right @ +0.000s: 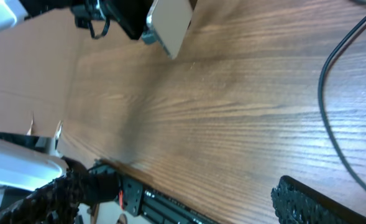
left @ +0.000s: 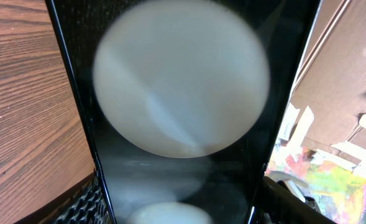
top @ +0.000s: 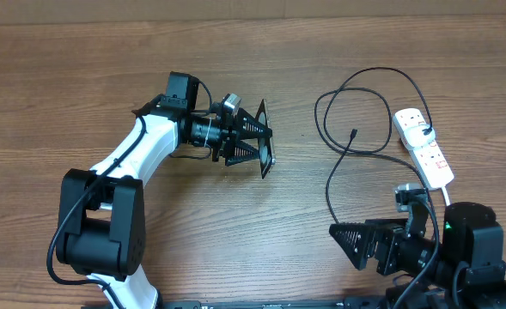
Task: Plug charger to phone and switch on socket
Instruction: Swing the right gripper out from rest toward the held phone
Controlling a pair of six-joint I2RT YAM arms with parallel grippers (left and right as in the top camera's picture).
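Note:
Next, I pinch the phone's near end (top: 269, 166) with my right gripper before I plug in the charger, because my left gripper holds the phone across its width (top: 265, 129), with the phone's front toward the gripper's palm.
My left gripper (top: 254, 139) is shut on the phone (top: 266, 142) and holds it on edge above the table's middle. In the left wrist view the black phone (left: 183, 93) fills the frame, with a blurred white circle on its face. The charger cable (top: 338, 172) loops on the table at the right, and its small connector tip (top: 353, 134) lies free. The cable's other end reaches the white power strip (top: 424, 144), which has red marks. My right gripper (top: 349, 242) is open and empty near the front edge. The cable also shows in the right wrist view (right: 329, 106).
The strip's white cord (top: 448, 196) runs toward my right arm's base. The table's front edge with a black rail (right: 170, 202) lies under my right gripper (right: 183, 208). In the right wrist view the held phone (right: 169, 25) shows as a pale slab at the top.

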